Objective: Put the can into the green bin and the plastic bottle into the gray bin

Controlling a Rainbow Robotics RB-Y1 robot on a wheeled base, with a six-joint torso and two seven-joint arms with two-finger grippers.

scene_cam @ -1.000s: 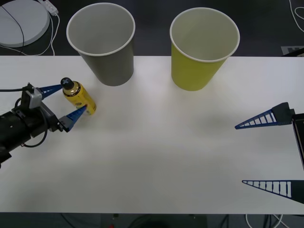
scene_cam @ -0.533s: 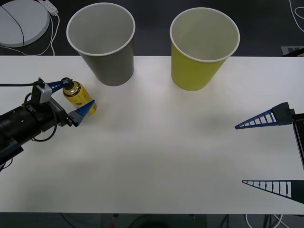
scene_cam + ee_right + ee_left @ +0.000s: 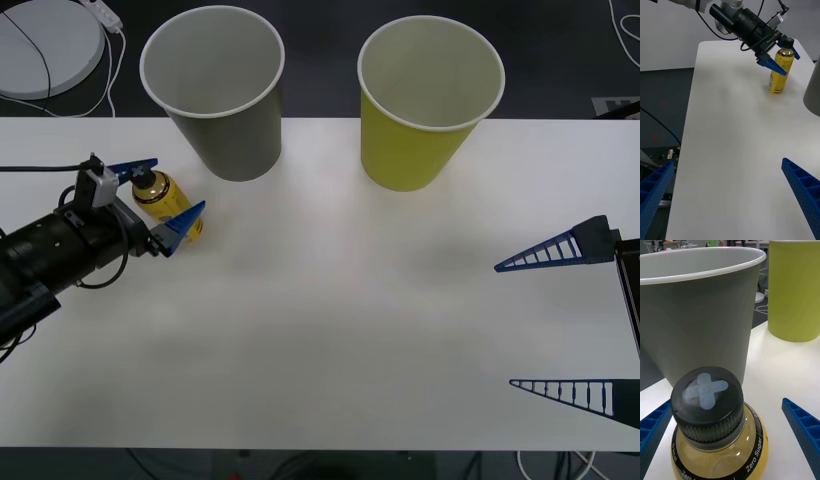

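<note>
I expect the plastic bottle (image 3: 167, 204) to tip and lean against the gray bin's side when I drop it in, because the gray bin's opening (image 3: 212, 62) is much wider than the bottle.
The plastic bottle (image 3: 163, 198), yellow with a black cap, stands upright on the white table near its left side. My left gripper (image 3: 179, 185) is open around it, one blue finger on each side, with small gaps to the bottle (image 3: 715, 408) in the left wrist view. Just behind the bottle stands the gray bin (image 3: 225, 120), and the green bin (image 3: 420, 140) is to its right. My right gripper (image 3: 505, 325) waits open at the table's right side, far from the bottle (image 3: 780, 71). The can is out of view.
A white round disc with a cable (image 3: 45, 45) lies beyond the table's back left corner. The bare white table (image 3: 330, 330) stretches between the two arms. Both bins are upright near the back edge.
My left gripper has slid forward toward the gray bin, so its open fingers now reach further along both sides of the bottle. The bottle and the right arm have stayed put.
</note>
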